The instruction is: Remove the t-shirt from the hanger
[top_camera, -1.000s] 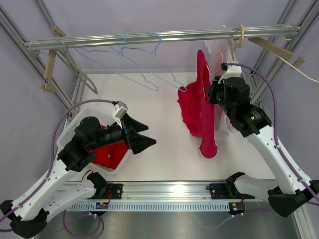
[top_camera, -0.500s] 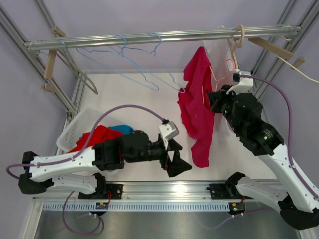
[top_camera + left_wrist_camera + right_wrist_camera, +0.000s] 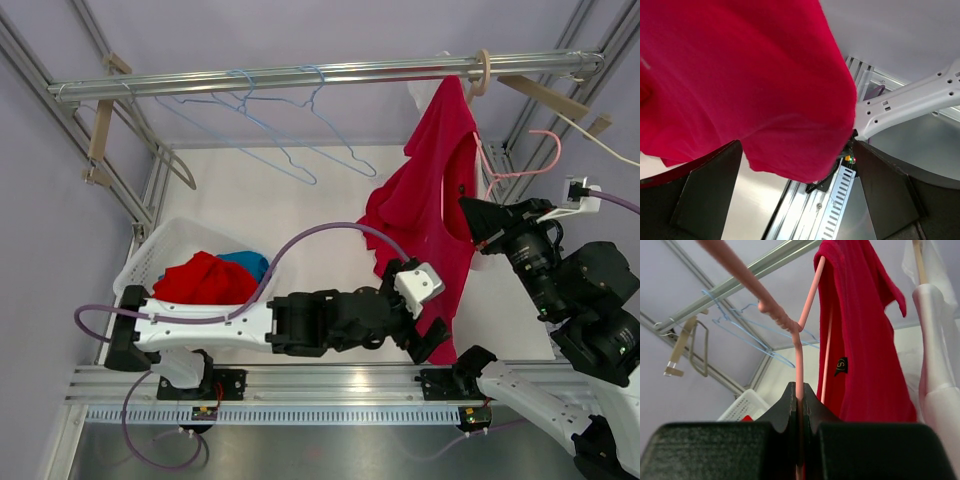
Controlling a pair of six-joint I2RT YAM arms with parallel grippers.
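Note:
Next, I pull the hanger back with my right gripper while my left gripper takes the lower part of the t-shirt (image 3: 428,150), because the t-shirt's shoulder (image 3: 452,92) hangs over the hanger's far arm, past my left gripper.
A red t-shirt (image 3: 425,210) hangs on a pink hanger (image 3: 520,170) at the right, below the rail. My right gripper (image 3: 478,215) is shut on the hanger's wire; in the right wrist view the pink hanger (image 3: 799,355) runs up out of the shut gripper (image 3: 799,390), with the t-shirt (image 3: 860,340) draped beside it. My left gripper (image 3: 437,338) is open at the shirt's lower hem. In the left wrist view the t-shirt (image 3: 740,75) hangs down between the spread jaws of the gripper (image 3: 797,145); I cannot tell whether it touches them.
A white basket (image 3: 150,265) with red and blue clothes stands at the left. Blue wire hangers (image 3: 280,120) and a wooden hanger (image 3: 100,130) hang on the metal rail (image 3: 300,75). A white garment (image 3: 935,390) hangs right of the shirt. The arms' mounting rail (image 3: 340,380) runs along the near edge.
My left arm has swung from the basket across to the right, under the shirt's hem. My right gripper has pulled the hanger to the right and the shirt has stretched out wider.

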